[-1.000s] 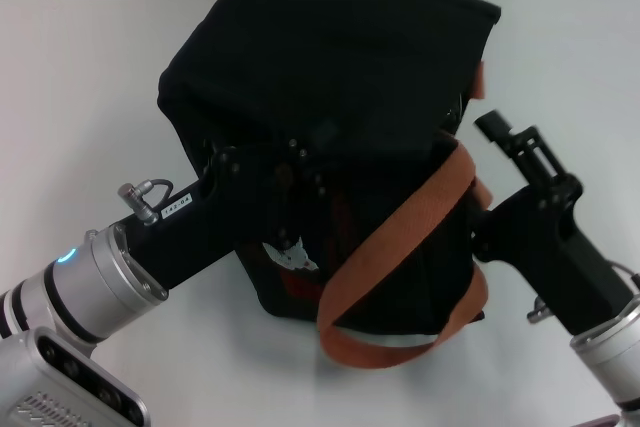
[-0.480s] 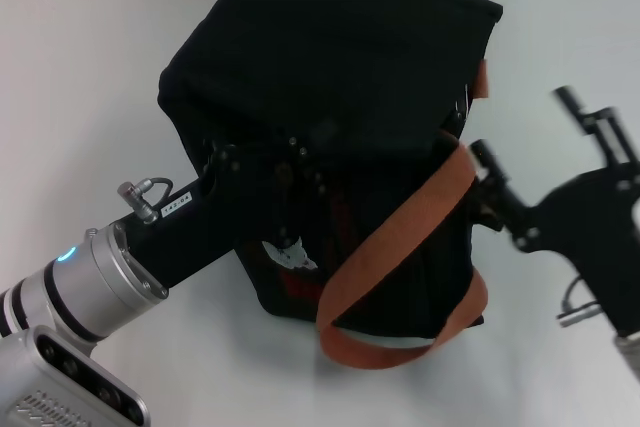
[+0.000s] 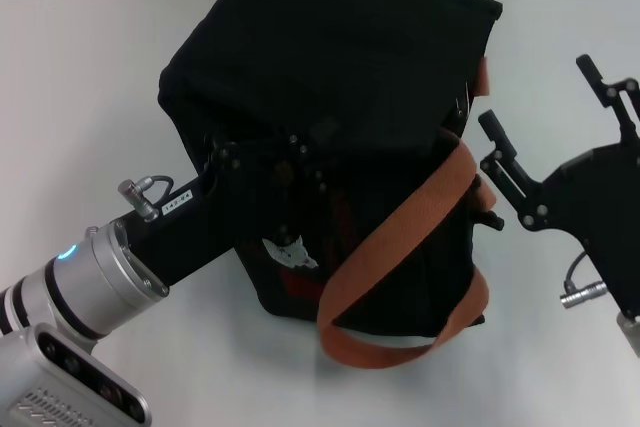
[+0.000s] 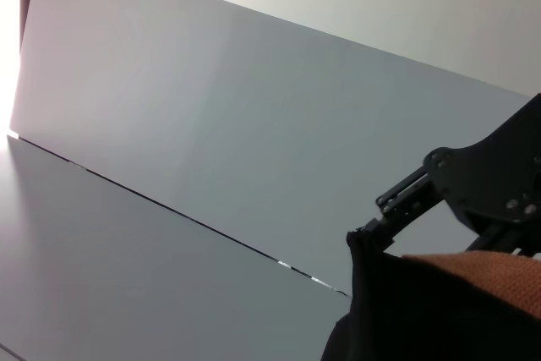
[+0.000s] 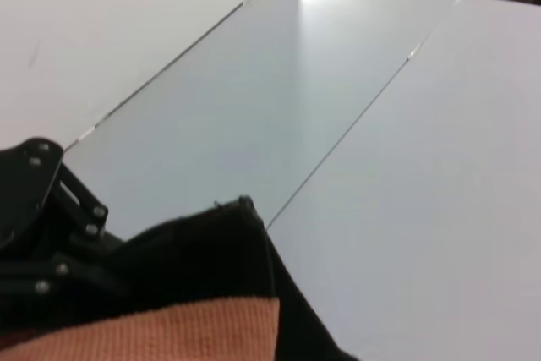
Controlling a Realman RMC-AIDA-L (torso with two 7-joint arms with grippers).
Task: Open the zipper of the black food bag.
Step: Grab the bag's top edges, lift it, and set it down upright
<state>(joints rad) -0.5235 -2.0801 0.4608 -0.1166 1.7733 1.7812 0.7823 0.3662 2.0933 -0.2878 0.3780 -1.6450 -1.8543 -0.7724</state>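
My right gripper's open fingers are close to the silvery zipper pull (image 3: pixel 462 104) but don't hold it, so I should bring my right gripper back in to the bag's edge beside the strap's upper end (image 3: pixel 459 152).
The black food bag (image 3: pixel 330 57) stands upright in the middle of the white table, its top covered by black fabric. An orange-brown strap (image 3: pixel 400 237) loops down its front right side. A small silvery glint at the bag's right edge (image 3: pixel 463 102) may be the zipper pull; the zip track itself is not clear. My left gripper (image 3: pixel 265 172) presses into the bag's front face, dark against dark. To the bag's right, my right gripper (image 3: pixel 545 102) hangs open and apart from it. Bag fabric (image 5: pixel 211 259) and strap (image 5: pixel 169 331) fill the near part of the right wrist view.
The bag carries a small bear patch (image 3: pixel 290 252) and a red label (image 3: pixel 340 217) on its front. White table (image 3: pixel 80 77) lies bare to the left of the bag and at the right behind my right gripper. A grey wall runs along the table's far edge.
My right gripper has pulled away from the bag's right side toward the right, turned, and now shows its fingers spread. The left arm and the bag have stayed put.
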